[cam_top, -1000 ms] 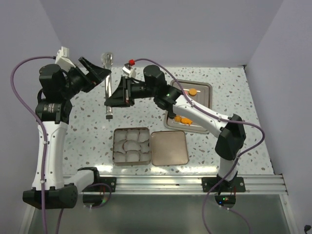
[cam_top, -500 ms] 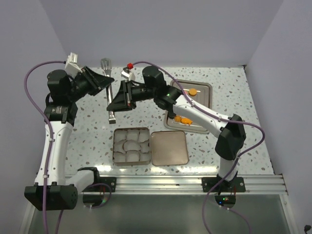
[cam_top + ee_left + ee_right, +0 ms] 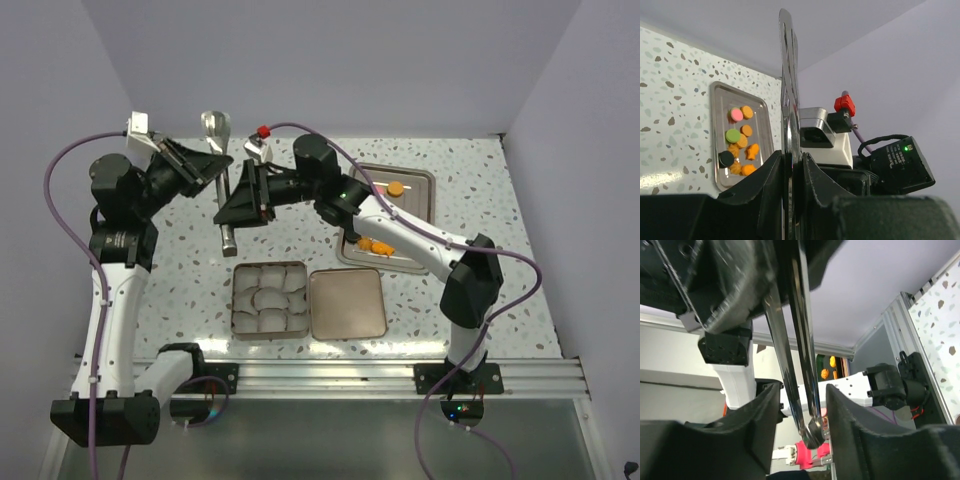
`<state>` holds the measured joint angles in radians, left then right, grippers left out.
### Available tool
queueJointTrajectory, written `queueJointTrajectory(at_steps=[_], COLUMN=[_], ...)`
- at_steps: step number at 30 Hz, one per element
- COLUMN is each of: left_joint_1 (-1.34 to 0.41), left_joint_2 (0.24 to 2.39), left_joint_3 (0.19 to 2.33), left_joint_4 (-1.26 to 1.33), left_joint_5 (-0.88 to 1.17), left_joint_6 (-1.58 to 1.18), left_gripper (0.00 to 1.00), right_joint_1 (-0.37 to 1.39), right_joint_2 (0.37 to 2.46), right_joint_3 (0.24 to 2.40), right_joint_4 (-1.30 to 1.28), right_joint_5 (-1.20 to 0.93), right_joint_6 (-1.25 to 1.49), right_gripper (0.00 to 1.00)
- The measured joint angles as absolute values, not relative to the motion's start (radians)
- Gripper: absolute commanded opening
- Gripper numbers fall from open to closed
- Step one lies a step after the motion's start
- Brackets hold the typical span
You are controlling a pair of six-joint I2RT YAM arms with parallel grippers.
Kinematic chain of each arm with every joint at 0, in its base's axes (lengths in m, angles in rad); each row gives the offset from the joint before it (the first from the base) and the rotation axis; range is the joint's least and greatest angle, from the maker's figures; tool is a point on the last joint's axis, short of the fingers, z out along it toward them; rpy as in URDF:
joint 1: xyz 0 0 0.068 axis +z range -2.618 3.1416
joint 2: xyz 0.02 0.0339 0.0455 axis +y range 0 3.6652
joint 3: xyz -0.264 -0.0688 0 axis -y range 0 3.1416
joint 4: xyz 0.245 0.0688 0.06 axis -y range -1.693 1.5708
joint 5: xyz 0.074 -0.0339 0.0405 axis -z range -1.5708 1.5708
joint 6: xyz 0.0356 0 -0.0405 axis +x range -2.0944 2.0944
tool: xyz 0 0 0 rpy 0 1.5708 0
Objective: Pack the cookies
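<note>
The tongs [image 3: 215, 126] are in my left gripper, far from the tray of cookies. Next, my right gripper closes near the tongs' hinge end [image 3: 229, 242] and takes them over.
The cookies [image 3: 740, 137], mostly orange with a pink, a green and a black one, lie on a steel tray [image 3: 716, 102]; from the top, orange ones [image 3: 375, 245] show past the right arm. Metal tongs [image 3: 222, 185] hang in the air between both arms. My left gripper [image 3: 790, 165] is shut on the tongs [image 3: 788, 90], its fingers pressed against both blades. My right gripper [image 3: 802, 410] stands open around the hinge end of the tongs [image 3: 805, 360], with gaps on either side. In the top view my left gripper [image 3: 212, 165] sits above my right gripper [image 3: 226, 205].
An open tin [image 3: 268, 298] lined with white paper cups sits near the front, its lid [image 3: 347, 303] lying beside it on the right. The tray [image 3: 420, 205] is at the back right, under the right arm. Walls close in on the left, back and right.
My left gripper came in from the left and shut on the tongs. My right gripper, shut on them before, has now spread its jaws off the blades.
</note>
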<state>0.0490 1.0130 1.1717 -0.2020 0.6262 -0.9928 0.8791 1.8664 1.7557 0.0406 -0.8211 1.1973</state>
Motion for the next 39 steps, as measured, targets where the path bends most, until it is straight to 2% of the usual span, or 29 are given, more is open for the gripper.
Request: queueJointTrajectory(at_steps=[10,20,31,33,34,35,36,37,39], left_joint_1=[0.049,0.049,0.049,0.049,0.049,0.049,0.049,0.049,0.049], left_joint_2=[0.913,0.867,0.85,0.847,0.844,0.843,0.842,0.844,0.849], left_joint_3=[1.046,0.983,0.972,0.972,0.972,0.973,0.978,0.986,1.014], left_joint_4=[-0.094,-0.009,-0.021,-0.029,-0.039,-0.056,-0.075,-0.094,-0.146], left_joint_5=[0.568,0.477,0.406,0.396,0.39,0.385,0.381,0.378,0.373], left_joint_6=[-1.155,-1.264,-1.28,-1.279,-1.274,-1.265,-1.258,-1.256,-1.231], left_gripper=[0.1,0.12,0.17,0.34,0.51,0.6,0.66,0.76,0.84], right_joint_1=[0.879,0.882,0.884,0.884,0.884,0.883,0.883,0.882,0.876], right_joint_2=[1.928,1.962,1.95,1.95,1.949,1.948,1.945,1.943,1.939], right_joint_3=[1.805,1.804,1.742,1.742,1.742,1.742,1.742,1.742,1.742], right_joint_4=[0.197,0.334,0.389,0.389,0.388,0.385,0.371,0.352,0.32], right_joint_5=[-0.796,-0.785,-0.769,-0.769,-0.77,-0.77,-0.77,-0.769,-0.769], right_joint_6=[1.298,1.399,1.414,1.414,1.412,1.407,1.404,1.399,1.385], right_gripper=[0.49,0.37,0.31,0.27,0.25,0.24,0.24,0.23,0.23])
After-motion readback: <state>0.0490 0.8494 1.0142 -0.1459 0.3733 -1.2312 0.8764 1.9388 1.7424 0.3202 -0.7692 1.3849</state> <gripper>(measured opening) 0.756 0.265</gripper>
